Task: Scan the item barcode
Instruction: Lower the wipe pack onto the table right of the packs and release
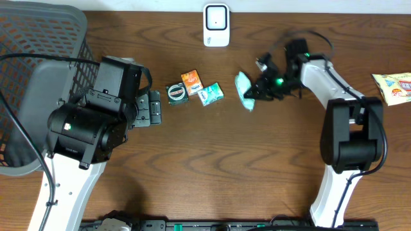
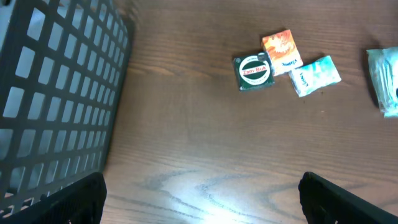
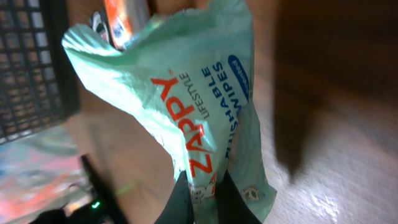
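My right gripper should lay the wipes packet flipped on the wood (image 1: 259,115) and retake the packet's edge before scanning, as only its printed front (image 3: 189,118) shows above my gripper.
The item is a mint-green "Zappy" wipes packet (image 1: 243,90) held just above the table's middle, below and right of the white scanner (image 1: 216,25) at the back edge. My right gripper (image 1: 258,91) is shut on the packet's edge. In the right wrist view the packet (image 3: 186,93) hangs out from the pinching fingers (image 3: 180,202), its printed front facing the camera; no barcode shows. My left gripper (image 1: 154,109) stands open over bare wood beside the basket, its two fingertips (image 2: 84,199) wide apart with nothing between them.
A dark mesh basket (image 1: 32,64) fills the left side. A green Zam-Buk tin (image 1: 176,92), an orange packet (image 1: 191,81) and a teal packet (image 1: 210,94) lie together left of the wipes. A snack packet (image 1: 395,86) lies at the right edge.
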